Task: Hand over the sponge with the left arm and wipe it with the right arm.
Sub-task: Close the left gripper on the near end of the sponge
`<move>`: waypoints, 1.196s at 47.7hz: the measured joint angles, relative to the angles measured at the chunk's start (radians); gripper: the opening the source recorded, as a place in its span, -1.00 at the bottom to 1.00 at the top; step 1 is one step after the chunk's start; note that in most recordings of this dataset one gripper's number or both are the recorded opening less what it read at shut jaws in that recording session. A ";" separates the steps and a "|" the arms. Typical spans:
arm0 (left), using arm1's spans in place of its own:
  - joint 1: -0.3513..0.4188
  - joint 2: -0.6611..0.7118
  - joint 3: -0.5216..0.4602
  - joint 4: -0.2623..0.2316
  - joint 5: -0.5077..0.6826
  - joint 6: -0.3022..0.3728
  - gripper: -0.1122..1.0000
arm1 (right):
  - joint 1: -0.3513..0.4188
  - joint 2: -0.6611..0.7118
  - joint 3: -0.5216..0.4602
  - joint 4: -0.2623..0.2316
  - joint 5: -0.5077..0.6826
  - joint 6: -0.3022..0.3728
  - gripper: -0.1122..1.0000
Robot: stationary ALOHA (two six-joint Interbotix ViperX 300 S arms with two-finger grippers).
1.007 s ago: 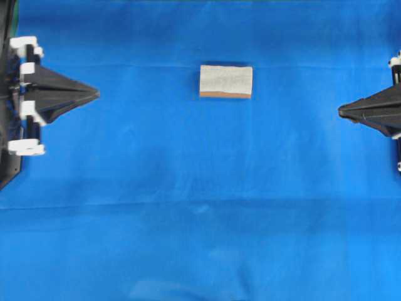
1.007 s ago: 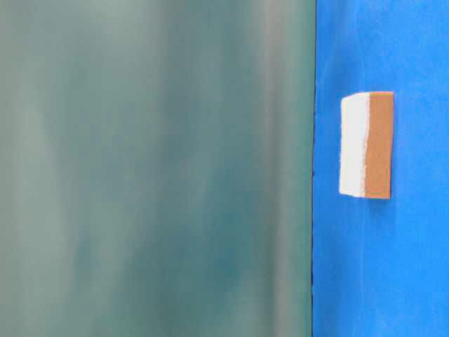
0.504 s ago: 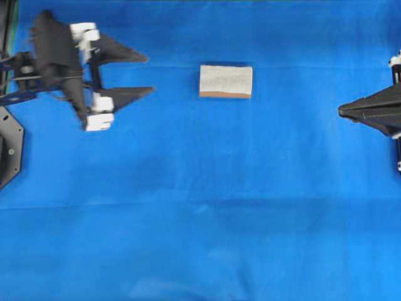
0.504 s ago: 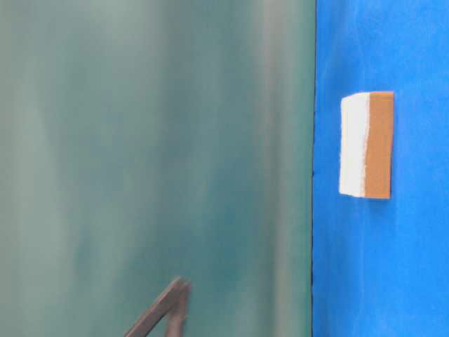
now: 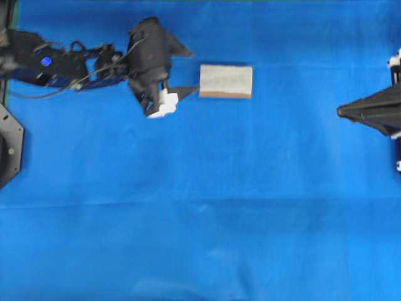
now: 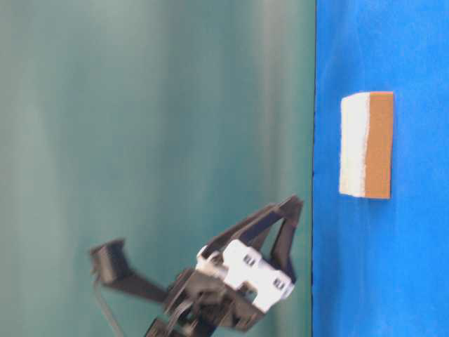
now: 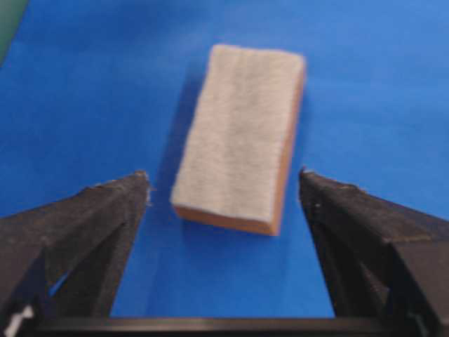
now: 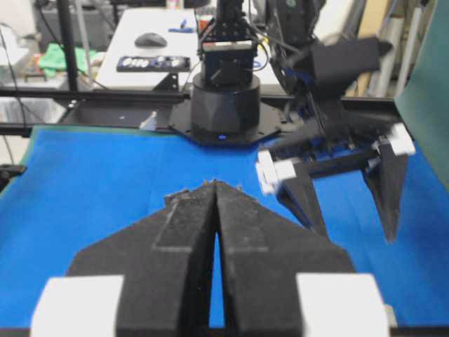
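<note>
I should go on moving down toward the sponge until the fingers straddle its long sides [image 5: 212, 94], because the sponge's short end [image 5: 202, 81] is lined up inside my left gripper's open fingers.
The sponge [image 5: 226, 81] lies flat on the blue cloth, grey-white face up, with its thin orange-brown layer showing along the near edge. My left gripper [image 5: 193, 71] hovers just left of it, open wide, its two black fingertips pointing at the sponge's short end. In the left wrist view the sponge [image 7: 238, 137] sits just ahead of the open left gripper [image 7: 223, 175], touching neither finger. The table-level view shows the left gripper [image 6: 291, 210] raised off the cloth, short of the sponge [image 6: 366, 144]. My right gripper [image 5: 339, 111] rests shut and empty at the right edge.
Blue cloth [image 5: 200, 219] covers the whole table. A black base plate [image 5: 6, 150] sits at the left edge. The right wrist view shows the left arm's base [image 8: 224, 105] across the table, with the left gripper [image 8: 356, 235] in front of it.
The left arm swung from the left edge out towards the sponge and its gripper opened from shut to wide. The sponge and the right arm stayed still.
</note>
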 measured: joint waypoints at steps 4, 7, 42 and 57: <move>0.008 0.044 -0.026 0.003 0.002 0.000 0.88 | 0.000 0.002 0.000 0.000 0.000 0.000 -0.79; 0.011 0.078 -0.043 0.006 0.002 0.000 0.88 | 0.000 0.002 0.000 0.000 0.000 0.000 -0.79; 0.018 0.281 -0.150 0.008 0.021 -0.002 0.89 | -0.009 0.012 0.000 0.002 0.003 0.002 -0.79; 0.018 0.281 -0.175 0.006 0.109 -0.002 0.03 | -0.009 0.012 0.000 0.000 0.002 0.003 -0.79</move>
